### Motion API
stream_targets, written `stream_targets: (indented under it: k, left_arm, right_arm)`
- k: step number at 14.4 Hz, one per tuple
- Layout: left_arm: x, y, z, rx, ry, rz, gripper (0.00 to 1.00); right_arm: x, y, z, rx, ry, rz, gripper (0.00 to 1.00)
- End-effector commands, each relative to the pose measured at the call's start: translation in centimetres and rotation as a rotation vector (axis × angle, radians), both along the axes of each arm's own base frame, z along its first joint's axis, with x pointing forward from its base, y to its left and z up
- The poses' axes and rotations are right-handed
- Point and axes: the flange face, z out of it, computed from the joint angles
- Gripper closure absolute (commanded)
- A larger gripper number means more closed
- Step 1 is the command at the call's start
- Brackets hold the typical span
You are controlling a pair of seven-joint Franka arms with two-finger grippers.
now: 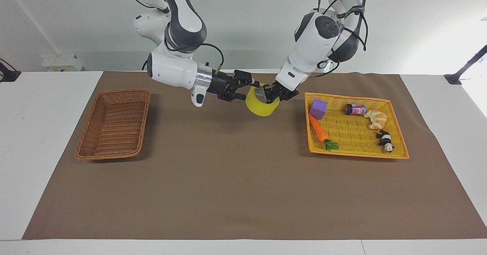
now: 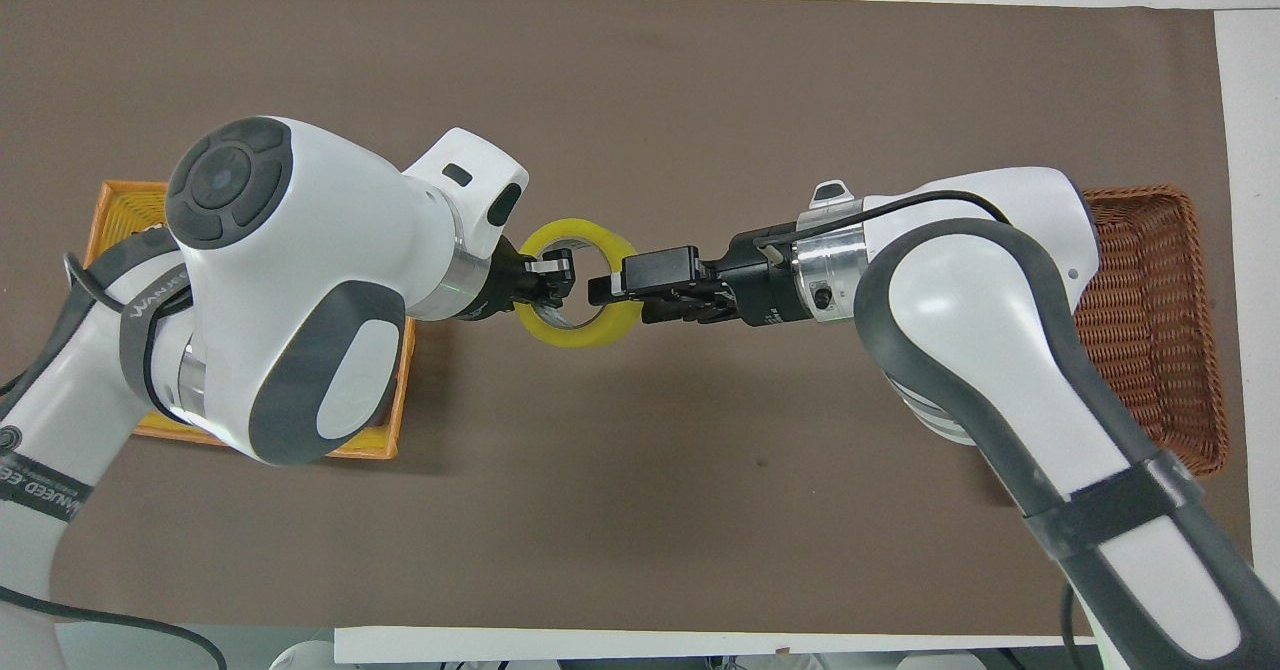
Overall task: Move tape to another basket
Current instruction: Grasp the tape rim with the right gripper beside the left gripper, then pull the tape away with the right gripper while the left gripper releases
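Observation:
The robot's left gripper has the tape [image 2: 535,320] far from the wicker basket, so next the right gripper closes on the tape's opposite side [image 2: 621,316] before the left gripper lets go and moves away.
The yellow tape [image 1: 261,108] hangs in the air over the brown mat, between the two baskets, with its opening turned upward. My left gripper [image 1: 269,95] is shut on the roll's wall at the side toward the yellow basket. My right gripper [image 1: 249,90] has come in level from the wicker basket's side. It is open, one finger inside the ring and the other outside the wall. From overhead, the tape [image 2: 580,328] shows as a ring between the left gripper [image 2: 550,280] and the right gripper [image 2: 605,290]. The brown wicker basket [image 1: 114,123] holds nothing.
The yellow-orange basket [image 1: 395,148] at the left arm's end holds a purple block [image 1: 319,108], a carrot [image 1: 319,130], a small can [image 1: 355,110], a croissant [image 1: 376,119] and a panda figure [image 1: 385,140]. The brown mat [image 1: 236,186] covers the table.

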Motion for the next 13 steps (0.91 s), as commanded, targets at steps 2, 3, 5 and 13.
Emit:
stream_targets:
  k: [2,3,5,13]
  left_arm:
    - [0.0,0.1,0.9,0.011,-0.004,-0.005,0.98]
    - [0.0,0.1,0.9,0.011,-0.004,-0.005,0.98]
    - [0.0,0.1,1.0,0.010,-0.006,-0.005,0.97]
    - [-1.2,3.6,7.3,-0.010,-0.018,0.047,0.12]
  right_arm:
    - [-0.3,-0.2,-0.1,0.014,-0.021,-0.007,0.71]
    - [-0.2,-0.2,-0.1,0.015,-0.022,-0.006,0.86]
    - [0.0,-0.3,-0.1,0.008,-0.054,-0.005,1.00]
    - [0.5,-1.2,0.3,0.002,-0.064,-0.024,1.00]
